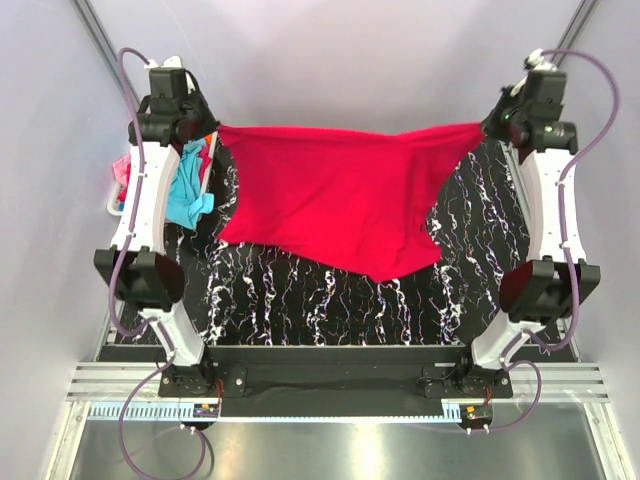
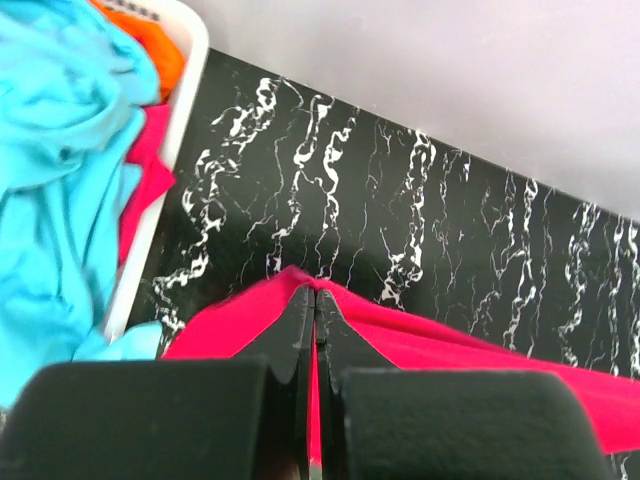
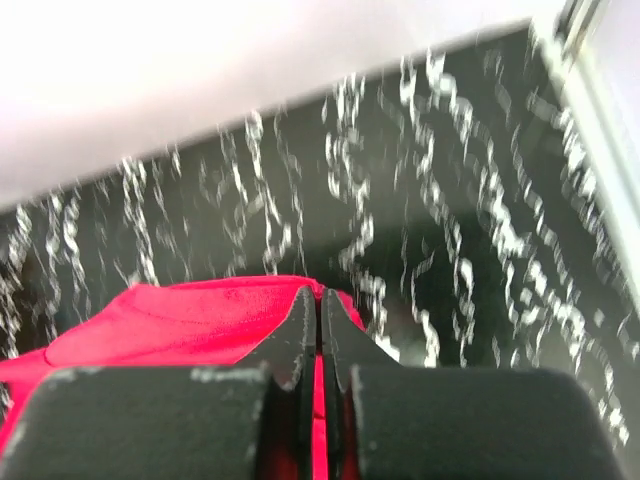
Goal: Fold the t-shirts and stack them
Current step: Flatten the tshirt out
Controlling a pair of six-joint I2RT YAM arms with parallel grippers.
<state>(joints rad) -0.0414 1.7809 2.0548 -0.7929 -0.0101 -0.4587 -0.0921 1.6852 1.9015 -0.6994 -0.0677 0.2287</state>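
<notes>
Both my grippers are holding the crimson-red t-shirt's edge (image 1: 330, 130) up by the back wall, so I should pull it back and lower it onto the black marbled table (image 1: 226, 188).
A crimson-red t-shirt (image 1: 330, 195) hangs stretched between both arms above the black marbled table (image 1: 330, 305). My left gripper (image 1: 215, 135) is shut on its left corner, and red cloth (image 2: 430, 350) shows pinched between the black fingers (image 2: 295, 330). At the far right my right gripper (image 1: 485, 125) is shut on the other corner, with the red t-shirt (image 3: 170, 315) clamped between its fingers (image 3: 300, 330). The shirt's lower edge droops to a point near the table's middle. Other t-shirts, turquoise (image 2: 50, 190), orange (image 2: 150, 45) and pink (image 1: 122, 170), lie in the basket.
A white plastic basket (image 2: 185, 75) stands at the table's left edge beside the left arm, a turquoise shirt (image 1: 190, 185) spilling over its rim. Pale walls close in the back and both sides. The arm bases (image 1: 330, 380) sit on a rail at the near edge.
</notes>
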